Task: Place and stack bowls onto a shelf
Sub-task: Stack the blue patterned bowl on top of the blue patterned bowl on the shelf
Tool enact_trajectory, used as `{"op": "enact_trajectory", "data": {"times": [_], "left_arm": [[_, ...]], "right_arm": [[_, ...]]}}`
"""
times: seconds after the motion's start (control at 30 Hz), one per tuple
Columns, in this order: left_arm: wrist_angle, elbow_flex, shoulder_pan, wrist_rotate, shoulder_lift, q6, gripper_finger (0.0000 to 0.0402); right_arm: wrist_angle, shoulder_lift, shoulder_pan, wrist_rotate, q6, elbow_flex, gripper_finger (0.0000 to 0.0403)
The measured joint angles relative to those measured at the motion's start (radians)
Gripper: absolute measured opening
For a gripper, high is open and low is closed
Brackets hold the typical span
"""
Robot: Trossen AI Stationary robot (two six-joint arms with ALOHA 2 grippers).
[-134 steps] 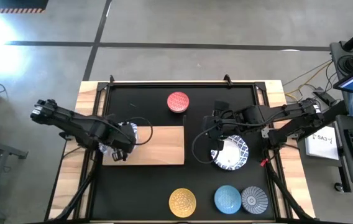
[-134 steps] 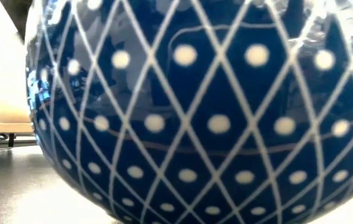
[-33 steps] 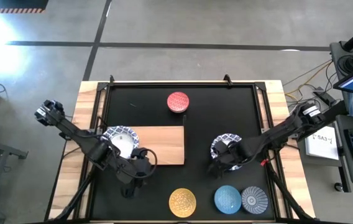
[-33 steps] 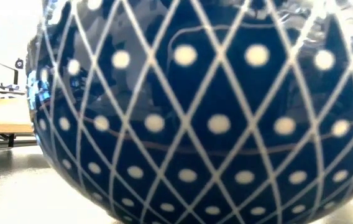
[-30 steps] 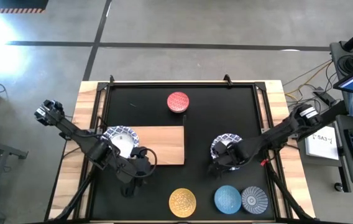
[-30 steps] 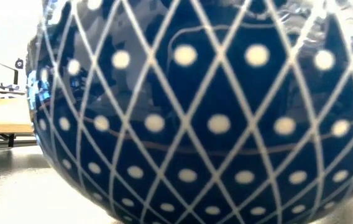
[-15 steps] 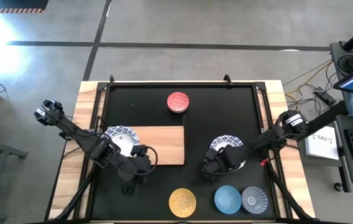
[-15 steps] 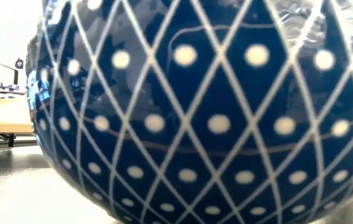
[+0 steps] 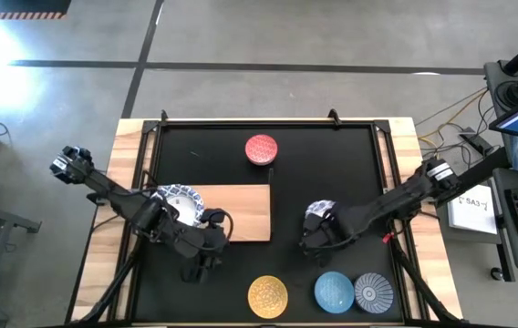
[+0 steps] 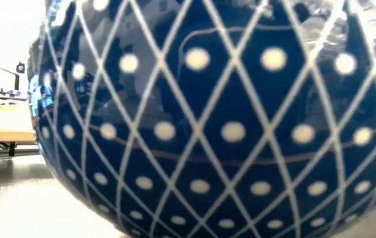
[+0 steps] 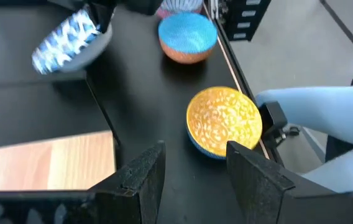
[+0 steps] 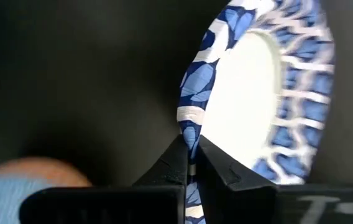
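The blue-rimmed bowl on the shelf point(image 9: 184, 204) is open and has a matching pattern, so the white bowl point(image 9: 319, 209) will settle down inside it when the robot stacks them.
A white bowl with a blue patterned rim point(image 9: 321, 217) is tipped up right of the shelf, with my right gripper point(image 9: 312, 237) shut on its rim. It also shows in the left wrist view point(image 11: 68, 40). Another blue-rimmed bowl point(image 9: 179, 202) stands on the left end of the light-wood shelf point(image 9: 236, 214). My left gripper point(image 11: 192, 174) hangs open near the shelf's near edge, above bare table, with the yellow bowl point(image 11: 224, 121) ahead of it. A red bowl point(image 9: 261, 148) sits at the far side of the table. My right gripper pinches the bowl's rim point(image 12: 192, 134) between its two fingers, one on the inner side and one on the outer side. The fingers come slanting down from the table's right. The bowl is tilted steeply; whether its lower edge rests on the table I cannot tell.
The yellow bowl point(image 9: 268, 295), a light blue bowl point(image 9: 333, 292) and a grey-blue bowl point(image 9: 372, 292) stand in a row along the near edge. The yellow bowl's dark patterned outer wall point(image 10: 214, 119) fills the low view. The shelf's middle and right part is bare.
My right gripper has shut on the blue-rimmed bowl's rim and drawn a little toward the table's left; the bowl has tipped up from lying flat. My left gripper has shifted slightly toward the table's right and near edge, staying open.
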Motion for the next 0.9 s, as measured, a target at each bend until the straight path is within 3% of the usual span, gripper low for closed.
{"op": "enact_trajectory", "data": {"times": [0.23, 0.4, 0.57, 0.9], "left_arm": [[0.021, 0.0, 0.001, 0.0, 0.001, 0.105, 0.0152], [0.076, 0.0, 0.002, 0.0, 0.001, 0.195, 0.0152], [0.153, 0.0, 0.002, 0.006, 0.005, 0.25, 0.0152], [0.296, 0.0, 0.002, 0.04, 0.063, 0.297, 0.0152]], "right_arm": [[-0.021, -0.092, 0.026, -0.048, -0.211, 0.161, 0.0009], [-0.016, -0.148, 0.034, -0.195, -0.163, 0.262, 0.0009], [0.055, -0.17, 0.034, -0.275, -0.167, 0.315, 0.0009], [0.168, -0.126, 0.041, -0.32, -0.501, 0.362, 0.0009]]}}
